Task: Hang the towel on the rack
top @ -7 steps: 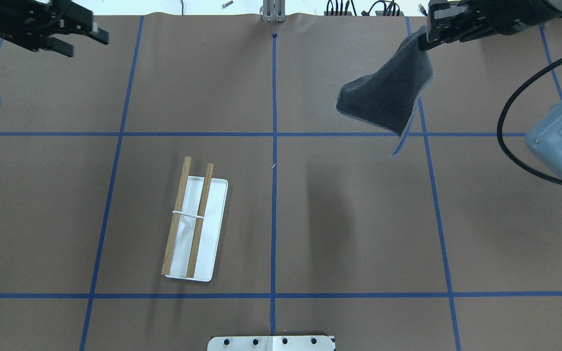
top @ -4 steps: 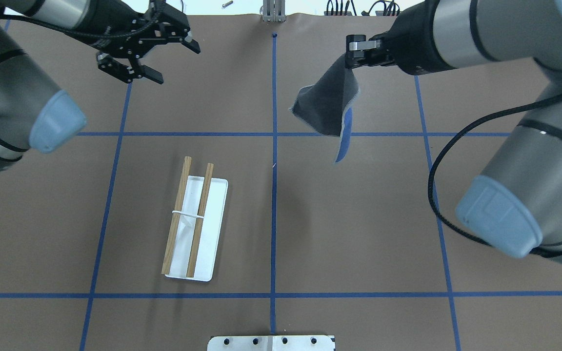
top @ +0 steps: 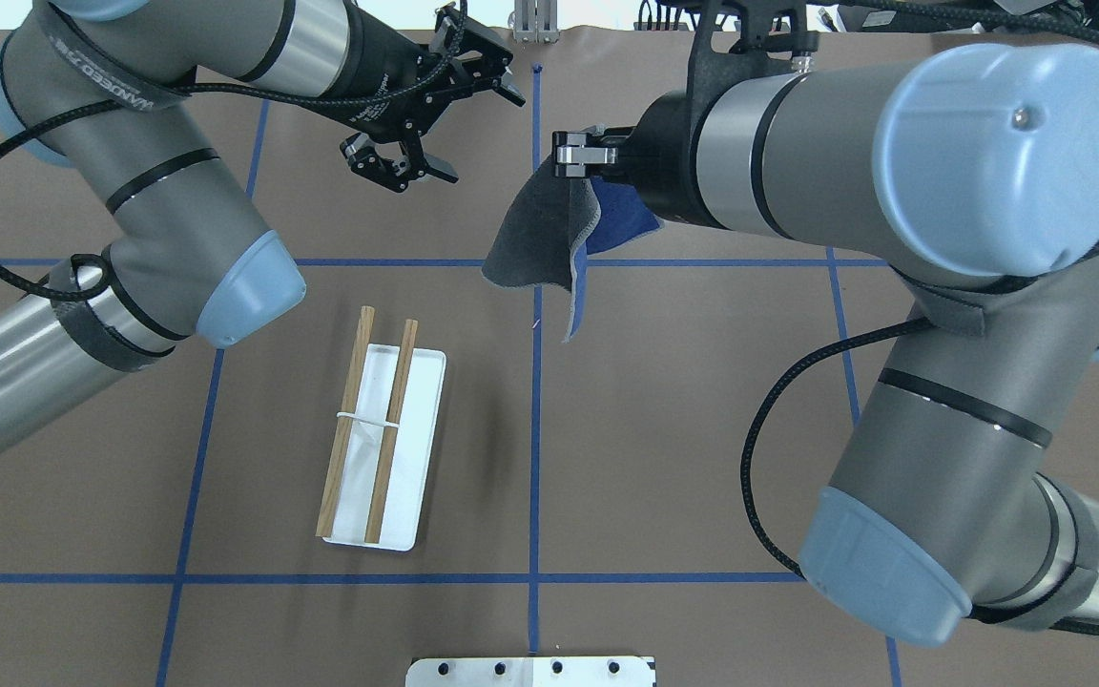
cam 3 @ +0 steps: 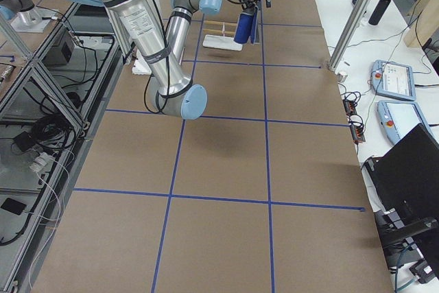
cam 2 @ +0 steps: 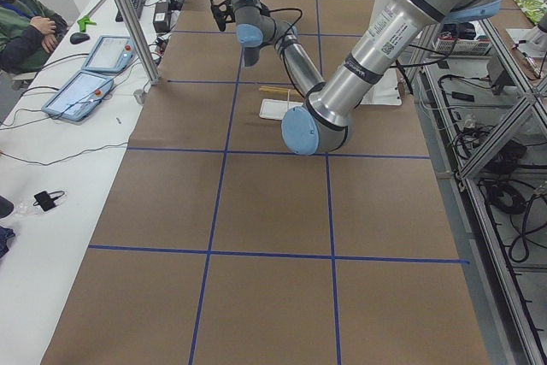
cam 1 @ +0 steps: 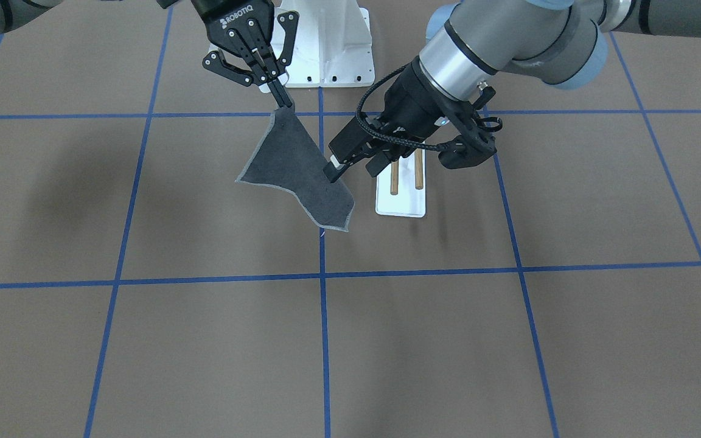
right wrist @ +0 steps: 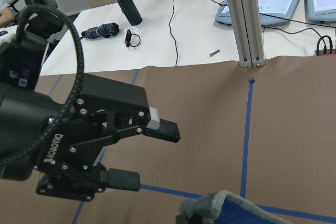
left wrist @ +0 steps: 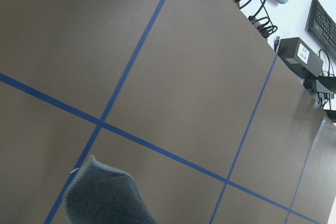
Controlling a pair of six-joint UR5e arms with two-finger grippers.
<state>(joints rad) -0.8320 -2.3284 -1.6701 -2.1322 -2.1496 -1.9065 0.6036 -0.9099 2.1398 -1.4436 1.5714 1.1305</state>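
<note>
I expect the dark grey towel (cam 1: 298, 162) to fold over the rack's rod and hang crooked when I carry it there, since it sags to uneven points (cam 1: 344, 225).
The dark grey towel (top: 540, 239) hangs in the air from one corner, above the table's centre line at the far side. Its blue underside shows beside the grip. My right gripper (top: 570, 157) is shut on that top corner. It also shows in the front view (cam 1: 279, 100) above the towel (cam 1: 296, 170). My left gripper (top: 483, 135) is open and empty, just left of the towel and apart from it. The right wrist view shows it open (right wrist: 157, 156). The rack (top: 378, 439), two wooden rods over a white base, stands near left with nothing on it.
The white bolted pedestal (top: 530, 671) sits at the near table edge. Blue tape lines grid the brown table. In the front view the left gripper (cam 1: 356, 170) hides part of the rack (cam 1: 400, 204). A seated person (cam 2: 26, 23) and tablets are beyond the far edge.
Both arms have swung in toward the centre line. The right gripper has carried the towel leftward. The open left gripper has moved right, close to the towel. The rack has not moved.
</note>
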